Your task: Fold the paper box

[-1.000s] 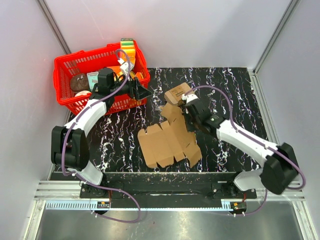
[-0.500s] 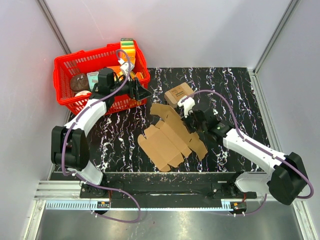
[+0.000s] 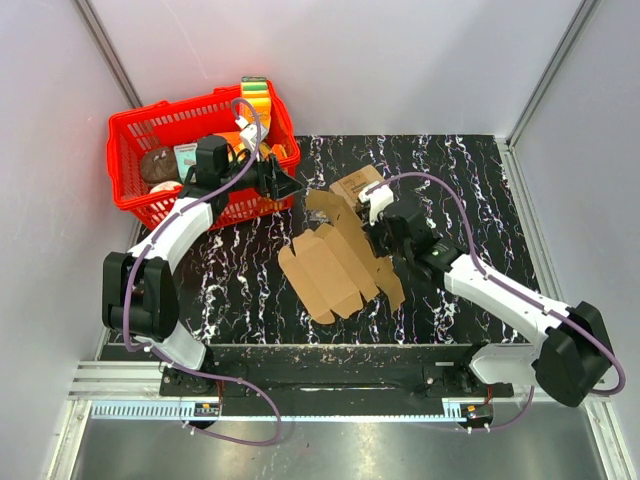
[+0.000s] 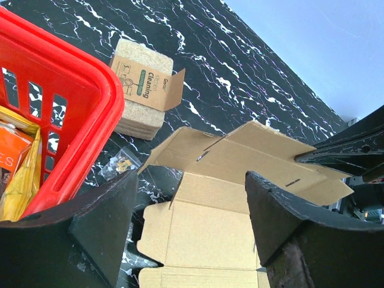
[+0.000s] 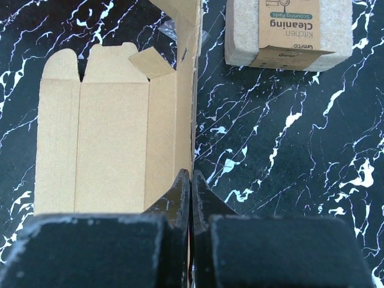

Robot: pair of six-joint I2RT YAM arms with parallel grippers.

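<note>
I should turn the sheet with my right gripper, because the sheet lies at a slant with its end flap straight out from the raised panel. My left gripper will bend the end flap inward after that.
The paper box is a plain brown die-cut cardboard sheet, unfolded, tilted up off the black marbled table in the middle. My right gripper is shut on the sheet's right edge; the right wrist view shows its fingers pinched together on the upright cardboard edge. My left gripper is open and empty beside the red basket, above and left of the sheet. The left wrist view shows the sheet below, between its spread fingers.
A red basket with several packaged items stands at the back left. A small printed cardboard pack of scouring pads lies just behind the sheet, also in the right wrist view. A small clear bag lies by the basket.
My right gripper has lifted and dragged the sheet left and back, tilting it up. The left arm has barely moved.
</note>
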